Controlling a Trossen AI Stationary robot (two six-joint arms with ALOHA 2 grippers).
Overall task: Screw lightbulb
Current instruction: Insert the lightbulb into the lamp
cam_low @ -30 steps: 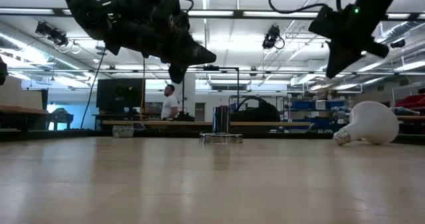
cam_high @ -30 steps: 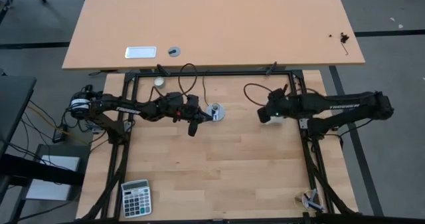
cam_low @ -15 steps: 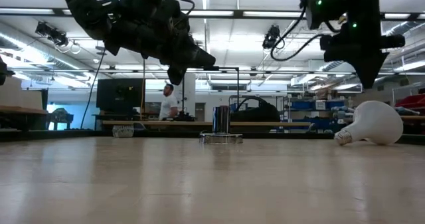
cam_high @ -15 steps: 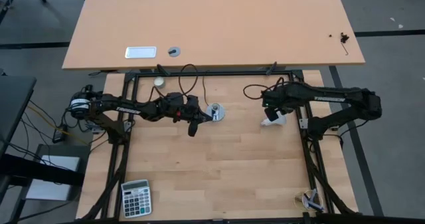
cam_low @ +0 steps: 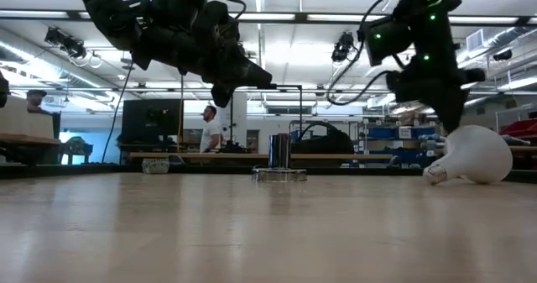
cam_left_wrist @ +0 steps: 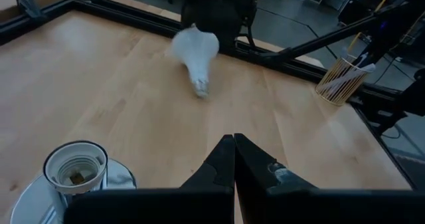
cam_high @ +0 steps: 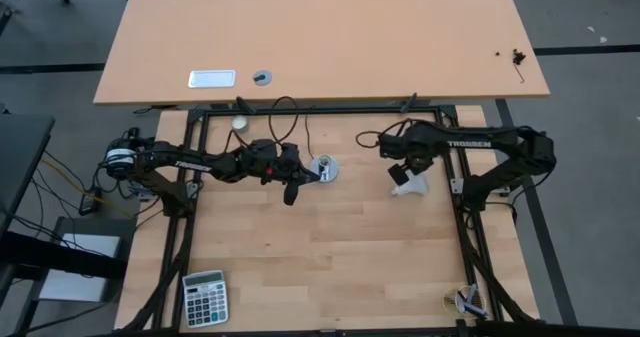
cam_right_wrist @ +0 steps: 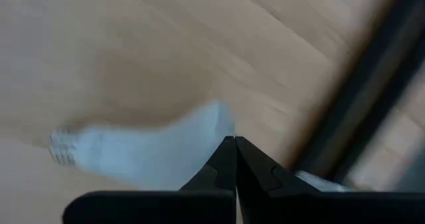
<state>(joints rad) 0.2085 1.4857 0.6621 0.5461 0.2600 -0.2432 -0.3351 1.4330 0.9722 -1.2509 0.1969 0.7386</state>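
Note:
The lightbulb's wide end lies under my right gripper, its screw base (cam_low: 435, 175) facing the socket, so next I roll the lightbulb around and grip its neck (cam_low: 454, 165).
The white lightbulb (cam_high: 412, 185) lies on its side at the table's right, its screw base (cam_low: 431, 175) pointing toward the socket. It also shows in the left wrist view (cam_left_wrist: 194, 49) and, blurred, in the right wrist view (cam_right_wrist: 146, 154). The silver-grey socket disc (cam_high: 322, 169) stands near the table's middle, with its open socket (cam_left_wrist: 76, 166) facing up. My left gripper (cam_high: 292, 189) is shut and hovers just left of the socket. My right gripper (cam_low: 450, 125) is shut, points down and stands right over the bulb's wide end. My right gripper's shut fingertips stand at the top of the bulb's wide end (cam_low: 466, 133), coming from above. I cannot tell whether they touch it. The bulb lies on the table on its side.
A small whitish squat cylinder stands by the far frame bar and a thin black cord (cam_high: 290, 112) loops near it. A calculator (cam_high: 205, 297) lies at the near left. A cup of sticks (cam_left_wrist: 340, 78) stands at the near right corner.
My right gripper has turned from a slant to pointing straight down and has come down onto the bulb's wide end. In the high view it no longer covers the bulb. My left arm has kept still.

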